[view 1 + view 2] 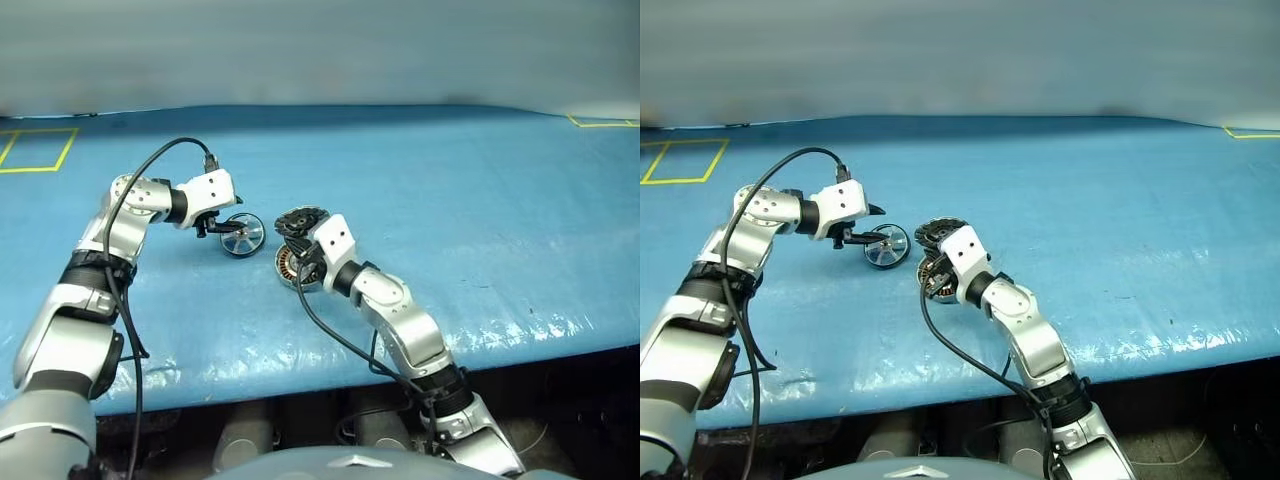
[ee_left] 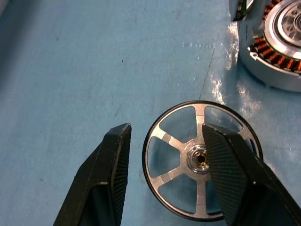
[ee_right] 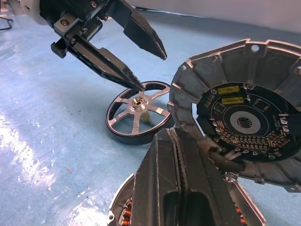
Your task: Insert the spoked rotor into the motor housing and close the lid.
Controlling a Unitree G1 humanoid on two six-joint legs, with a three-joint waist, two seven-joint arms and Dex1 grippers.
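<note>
The spoked rotor [image 1: 242, 235] is a thin rim with open gaps [image 2: 162, 157], so I expect it to go around the copper windings as I lower it into the motor housing.
The spoked rotor [image 1: 242, 236], a shiny silver wheel, sits tipped up on the blue table just left of the motor housing [image 1: 289, 270]. My left gripper [image 2: 164, 129] is open over it. One fingertip [image 3: 136, 86] rests at the rotor's hub, and the other finger stands clear outside the rim. The housing [image 2: 277, 52] shows its copper windings. Its lid [image 3: 244, 122] stands raised at the housing's far edge, dark inner face showing. My right gripper [image 3: 174, 155] is shut, its closed fingers lying over the housing against the foot of the raised lid.
The blue cover [image 1: 450, 200] spans the table, with open surface to the right and behind the parts. A yellow tape square [image 1: 35, 150] marks the far left corner. The table's front edge [image 1: 520, 350] runs close below my right arm.
</note>
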